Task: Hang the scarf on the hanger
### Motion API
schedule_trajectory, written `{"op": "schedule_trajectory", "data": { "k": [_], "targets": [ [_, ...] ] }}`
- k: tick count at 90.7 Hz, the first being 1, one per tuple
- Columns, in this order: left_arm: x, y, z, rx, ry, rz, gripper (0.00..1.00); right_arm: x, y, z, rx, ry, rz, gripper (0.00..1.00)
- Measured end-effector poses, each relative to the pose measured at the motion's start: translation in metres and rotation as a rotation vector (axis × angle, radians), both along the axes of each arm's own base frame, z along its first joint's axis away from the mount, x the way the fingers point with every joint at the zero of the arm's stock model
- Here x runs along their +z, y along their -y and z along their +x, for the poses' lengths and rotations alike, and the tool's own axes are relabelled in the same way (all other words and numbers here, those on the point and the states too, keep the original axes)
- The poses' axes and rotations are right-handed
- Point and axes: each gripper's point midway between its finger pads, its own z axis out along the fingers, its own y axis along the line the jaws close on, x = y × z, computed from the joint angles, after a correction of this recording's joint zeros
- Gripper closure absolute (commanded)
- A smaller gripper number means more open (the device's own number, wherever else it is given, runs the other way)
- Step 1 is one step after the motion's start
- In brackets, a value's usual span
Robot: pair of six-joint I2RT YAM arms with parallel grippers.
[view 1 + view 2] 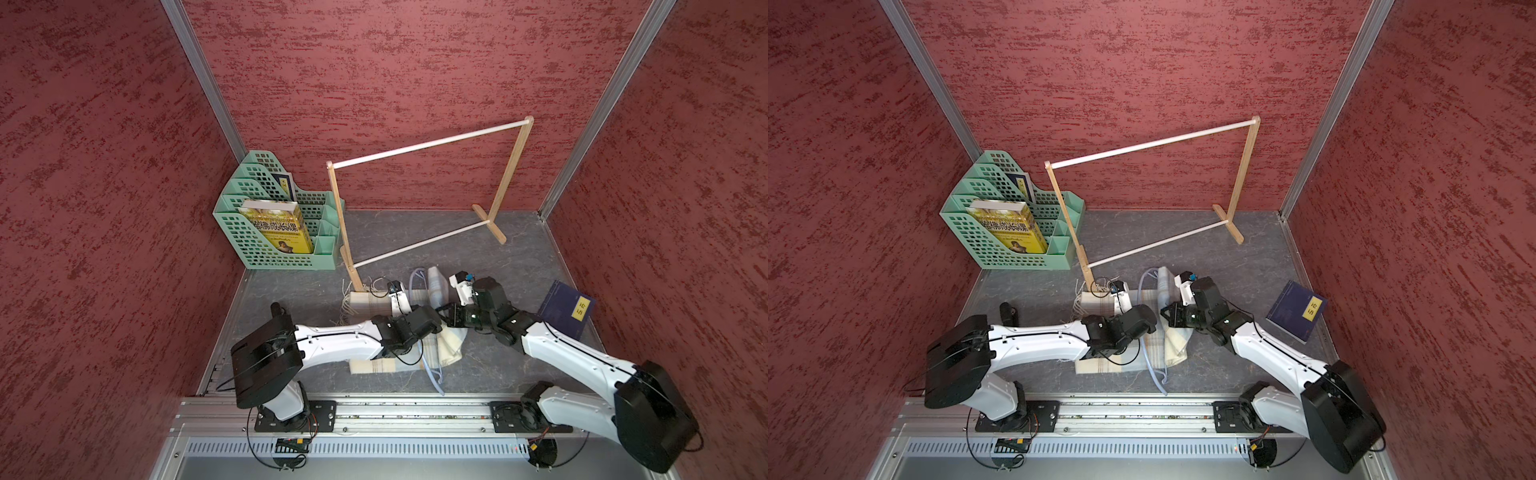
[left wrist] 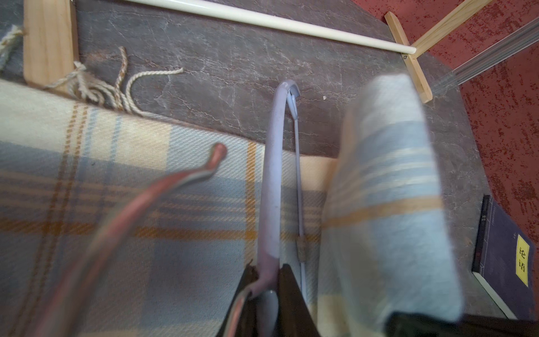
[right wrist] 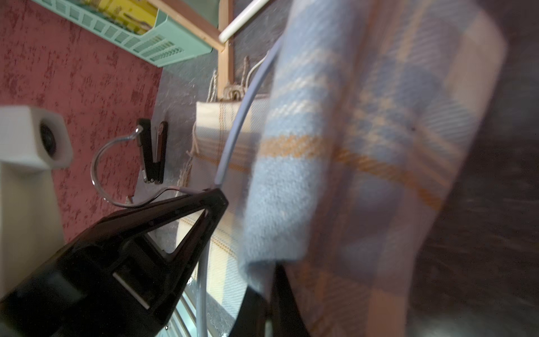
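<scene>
I should keep moving my right gripper until the scarf's raised fold [image 1: 436,284] has passed under the hanger's arm [image 1: 412,281], because my left gripper is holding the hanger's neck and the fold still stands free beside it.
The plaid scarf [image 1: 372,305] lies flat on the grey tabletop in front of the rack's near foot, its fringe [image 2: 96,87] against that foot. The pale-blue hanger [image 1: 434,374] lies across the scarf, and its metal hook [image 3: 99,163] sticks out sideways. My left gripper [image 2: 268,272] is shut on the hanger [image 2: 272,175] at the neck where the hook joins. My right gripper [image 3: 271,281] is shut on a fold of the scarf [image 3: 364,146], lifted off the table beside the hanger's arm [image 3: 236,122]. That raised fold [image 1: 437,282] stands just right of the left wrist.
A wooden rack [image 1: 428,143] with white rails stands behind the scarf. A green file holder [image 1: 270,237] with books sits at the back left. A dark blue book [image 1: 565,311] lies at the right. Red walls close in three sides.
</scene>
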Motion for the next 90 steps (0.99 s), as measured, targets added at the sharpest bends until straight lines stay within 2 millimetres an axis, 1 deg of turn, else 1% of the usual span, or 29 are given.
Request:
{"op": "schedule_trajectory", "data": {
  "k": [7, 16, 28, 38, 47, 54, 61, 62, 66, 70, 76, 81, 90],
  "targets": [
    [0.000, 0.002, 0.001, -0.004, 0.001, 0.006, 1.00, -0.008, -0.017, -0.008, 0.060, -0.013, 0.010, 1.00],
    [0.000, 0.004, 0.002, -0.006, 0.000, 0.014, 1.00, -0.018, -0.030, -0.015, 0.104, -0.027, 0.010, 1.00],
    [0.001, 0.005, 0.002, -0.011, 0.001, 0.021, 1.00, -0.033, -0.037, -0.015, 0.116, -0.051, 0.000, 1.00],
    [0.002, 0.008, 0.004, -0.018, 0.004, 0.030, 1.00, -0.052, -0.047, -0.015, 0.133, -0.095, -0.027, 1.00],
    [-0.005, 0.000, 0.004, -0.020, -0.006, 0.094, 1.00, -0.068, -0.054, -0.018, 0.151, -0.131, -0.045, 1.00],
    [-0.006, -0.001, 0.004, -0.019, -0.006, 0.103, 1.00, -0.079, -0.057, -0.021, 0.157, -0.152, -0.060, 1.00],
    [-0.004, -0.001, 0.005, -0.021, -0.002, 0.113, 1.00, -0.080, -0.059, -0.021, 0.158, -0.155, -0.059, 1.00],
    [-0.004, -0.001, 0.005, -0.020, -0.001, 0.114, 1.00, -0.080, -0.059, -0.021, 0.158, -0.154, -0.059, 0.99],
    [-0.003, -0.001, 0.005, -0.019, 0.000, 0.116, 1.00, -0.080, -0.059, -0.021, 0.157, -0.154, -0.063, 0.83],
    [-0.003, -0.001, 0.005, -0.018, 0.000, 0.117, 1.00, -0.080, -0.058, -0.020, 0.152, -0.154, -0.072, 0.72],
    [-0.001, 0.000, 0.006, -0.017, 0.003, 0.114, 1.00, -0.077, -0.055, -0.018, 0.143, -0.137, -0.091, 0.63],
    [0.001, 0.001, 0.007, -0.018, 0.006, 0.108, 1.00, -0.073, -0.050, -0.017, 0.131, -0.116, -0.112, 0.58],
    [0.004, 0.005, 0.009, -0.015, 0.012, 0.095, 1.00, -0.062, -0.039, -0.021, 0.123, -0.074, -0.169, 0.55]
  ]
}}
